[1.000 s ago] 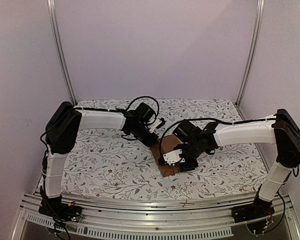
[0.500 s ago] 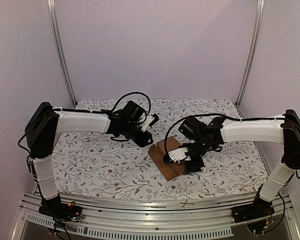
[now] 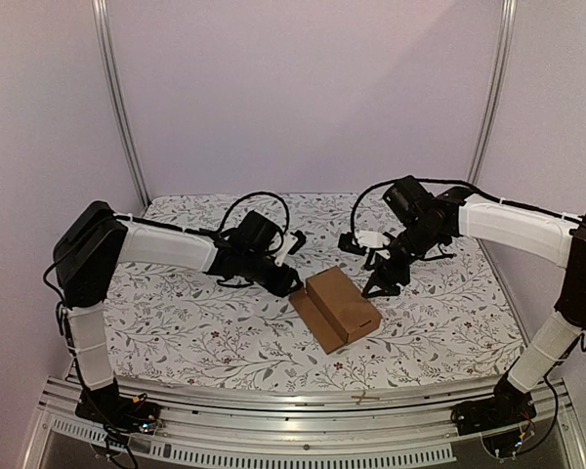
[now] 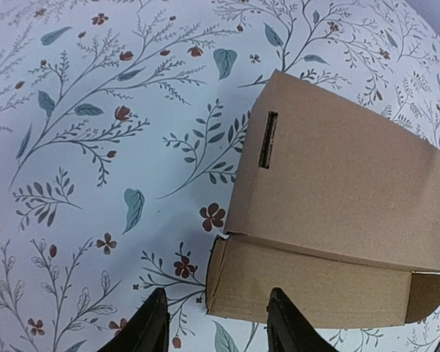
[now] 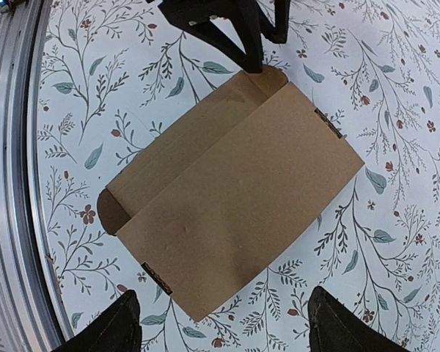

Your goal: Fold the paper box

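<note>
The side panel's flap (image 5: 112, 213) by the bar juts out beyond the end of the paper box, so the robot's left gripper should go there and first fold that flap (image 4: 428, 296) in.
The paper box (image 3: 338, 307) lies folded as a flat brown carton in the middle of the flowered cloth, with nothing holding it. In the left wrist view the paper box (image 4: 337, 183) shows a narrow slot and a side panel. My left gripper (image 3: 291, 284) is open at its left corner, and that corner lies just ahead of the left gripper (image 4: 218, 326). My right gripper (image 3: 376, 281) hovers open off the box's back right edge. Seen from the right wrist, the paper box (image 5: 235, 183) lies beyond the wide-spread right gripper (image 5: 227, 323), with nothing between the fingers.
The flowered cloth (image 3: 195, 322) covers the table. An aluminium rail (image 3: 303, 405) runs along the near edge and shows as the rail (image 5: 7, 183) at the left of the right wrist view. Frame posts (image 3: 122, 107) and walls close in the back and sides.
My right gripper has lifted off the box and pulled back to the right, opening wider. My left gripper has opened and sits at the box's left corner. The box now lies uncovered.
</note>
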Tool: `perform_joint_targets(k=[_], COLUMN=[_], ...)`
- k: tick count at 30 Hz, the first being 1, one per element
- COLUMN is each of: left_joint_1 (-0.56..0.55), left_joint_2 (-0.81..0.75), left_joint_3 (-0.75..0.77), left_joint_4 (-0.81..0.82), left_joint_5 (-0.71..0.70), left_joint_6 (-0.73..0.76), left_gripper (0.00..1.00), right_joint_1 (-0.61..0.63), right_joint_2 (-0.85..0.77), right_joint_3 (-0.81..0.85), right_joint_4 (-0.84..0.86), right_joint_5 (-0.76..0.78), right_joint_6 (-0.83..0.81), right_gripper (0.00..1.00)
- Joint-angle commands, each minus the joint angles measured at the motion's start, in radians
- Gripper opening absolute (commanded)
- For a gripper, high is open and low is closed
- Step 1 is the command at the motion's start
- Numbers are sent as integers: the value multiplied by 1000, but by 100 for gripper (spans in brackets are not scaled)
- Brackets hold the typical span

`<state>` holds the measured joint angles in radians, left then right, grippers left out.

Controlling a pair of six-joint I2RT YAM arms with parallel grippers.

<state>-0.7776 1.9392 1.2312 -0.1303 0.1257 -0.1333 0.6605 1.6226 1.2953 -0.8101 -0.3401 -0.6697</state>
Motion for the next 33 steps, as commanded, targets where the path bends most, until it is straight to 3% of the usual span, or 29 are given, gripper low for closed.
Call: perform_joint_targets(k=[1,10,22,29,33], left_joint_1=[40,58,79,83,83], left_joint_2=[81,170,242,233,222], left_joint_3=[43,91,132,114,91], left_joint_4=[43,57,65,91,112], left_joint_5=[70,160,307,348,362], left_joint_6=[1,44,71,60,42], left_gripper=[46,46,12,1,0], right_joint_1=[-30,-30,-30,-30,-30], right_joint_2=[59,105,152,158,168], right_joint_3=[25,0,6,0,2], right_joint_4=[-23,-20,-21,-21,-21], right_joint_5=[-62,-50,-62,-63,-66], right_joint_6=[84,66,71,67,66], right_gripper=[77,79,79,79,79])
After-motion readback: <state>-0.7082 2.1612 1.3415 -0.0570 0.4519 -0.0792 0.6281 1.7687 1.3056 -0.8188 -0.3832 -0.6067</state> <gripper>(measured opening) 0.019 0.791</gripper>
